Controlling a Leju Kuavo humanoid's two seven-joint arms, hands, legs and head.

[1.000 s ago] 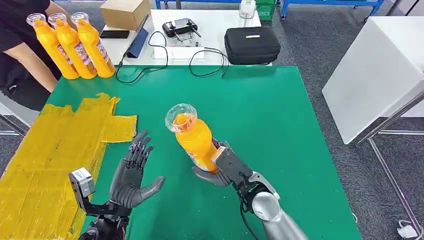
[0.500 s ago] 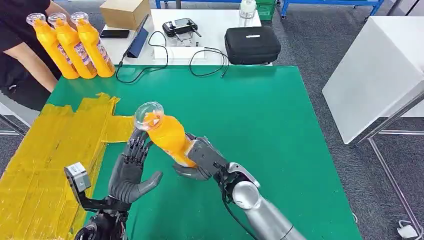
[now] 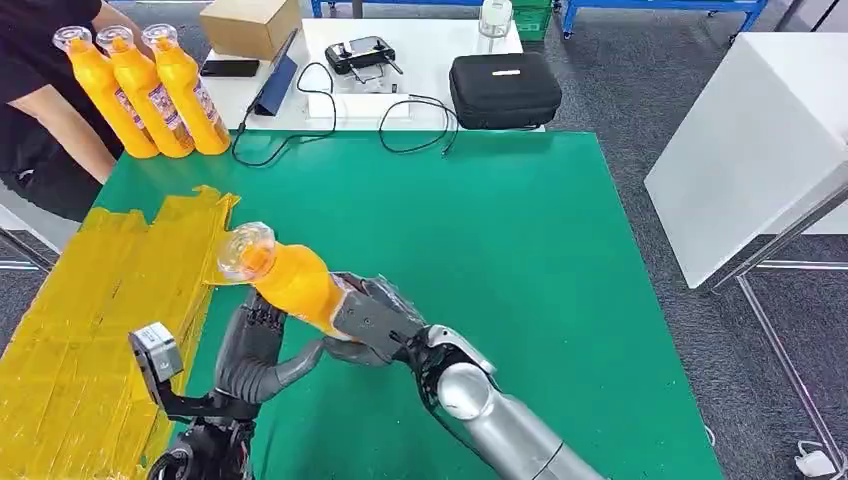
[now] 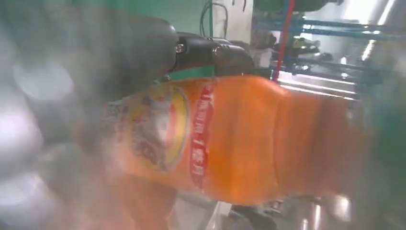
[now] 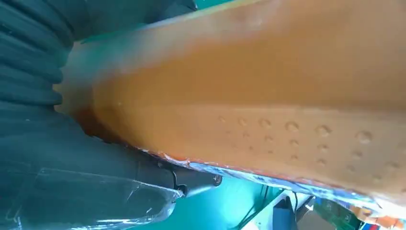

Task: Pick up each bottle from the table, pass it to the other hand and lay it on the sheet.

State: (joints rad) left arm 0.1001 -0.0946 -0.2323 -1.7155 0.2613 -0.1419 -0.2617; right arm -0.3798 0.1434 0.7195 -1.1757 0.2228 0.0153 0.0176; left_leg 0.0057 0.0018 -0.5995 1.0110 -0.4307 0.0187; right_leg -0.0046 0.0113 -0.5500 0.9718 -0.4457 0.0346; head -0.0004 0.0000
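Note:
I expect the orange bottle (image 3: 285, 278) to roll a little away from me when I put it down on the yellow sheet, because it has a round body (image 3: 308, 291).
My right hand (image 3: 375, 320) grips an orange bottle (image 3: 290, 280) by its lower body and holds it tilted above the green table (image 3: 520, 260), with the clear cap (image 3: 245, 250) pointing far-left. The bottle rests against the fingers of my left hand (image 3: 250, 350), which stands upright behind it with the thumb spread below. The yellow sheet (image 3: 90, 300) lies just left of both hands. In the left wrist view the bottle (image 4: 230, 139) passes close in front of the palm, blurred. The right wrist view shows the bottle (image 5: 268, 96) pressed into my right hand (image 5: 72, 158).
Three more orange bottles (image 3: 150, 90) lean together at the table's far-left corner beside a person's arm (image 3: 50, 110). Behind the table are a cardboard box (image 3: 250, 25), a controller (image 3: 360, 52), cables and a black case (image 3: 503, 88). A white table (image 3: 750, 140) stands at the right.
My right hand has carried the bottle leftward and lower until it meets my left hand's fingers. The left hand has stayed nearly in place.

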